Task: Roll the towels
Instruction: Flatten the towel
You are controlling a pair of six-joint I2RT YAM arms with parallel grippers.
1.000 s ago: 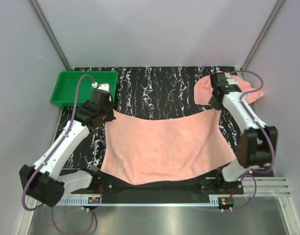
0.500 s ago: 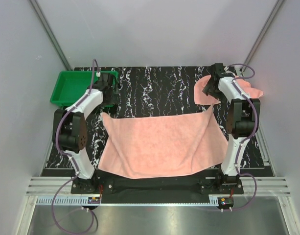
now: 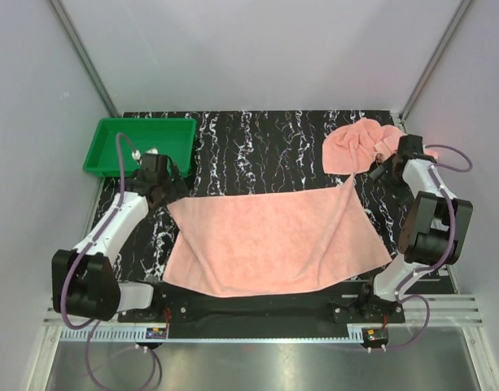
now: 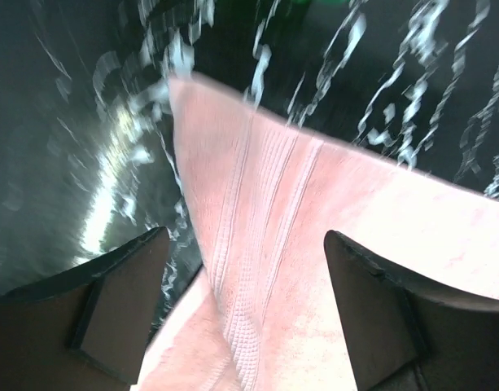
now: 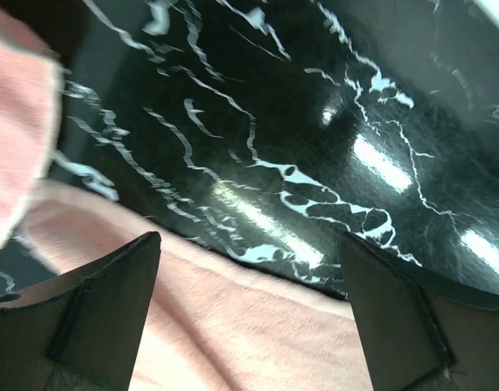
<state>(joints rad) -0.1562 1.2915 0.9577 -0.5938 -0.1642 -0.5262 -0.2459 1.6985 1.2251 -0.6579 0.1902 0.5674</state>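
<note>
My right gripper will stretch the spread towel's (image 3: pixel 261 243) far edge wider when it pulls the far right corner out sideways, because a loose ridge (image 3: pixel 334 224) slants inward from that corner and leaves slack there.
One salmon-pink towel (image 3: pixel 273 240) lies spread flat across the middle of the black marble table (image 3: pixel 257 147). A second towel (image 3: pixel 355 145) sits crumpled at the back right. My left gripper (image 3: pixel 169 191) hovers at the spread towel's far left corner, open. In the left wrist view its striped end (image 4: pixel 265 244) lies beneath the left gripper (image 4: pixel 245 236), nothing gripped. My right gripper (image 3: pixel 378 171) is open by the far right corner, beside the crumpled towel. In the right wrist view the right gripper (image 5: pixel 247 239) hangs over the spread towel's edge (image 5: pixel 257 326), with the crumpled towel (image 5: pixel 17 122) at upper left.
A green bin (image 3: pixel 139 145) stands at the back left, just behind the left wrist. The spread towel's near edge reaches the arm bases. Grey walls close in the table on three sides.
Both grippers opened and let go of the towel's far corners, which dropped flat onto the table. The arms reached toward the back, then drew outward to the corners' sides.
</note>
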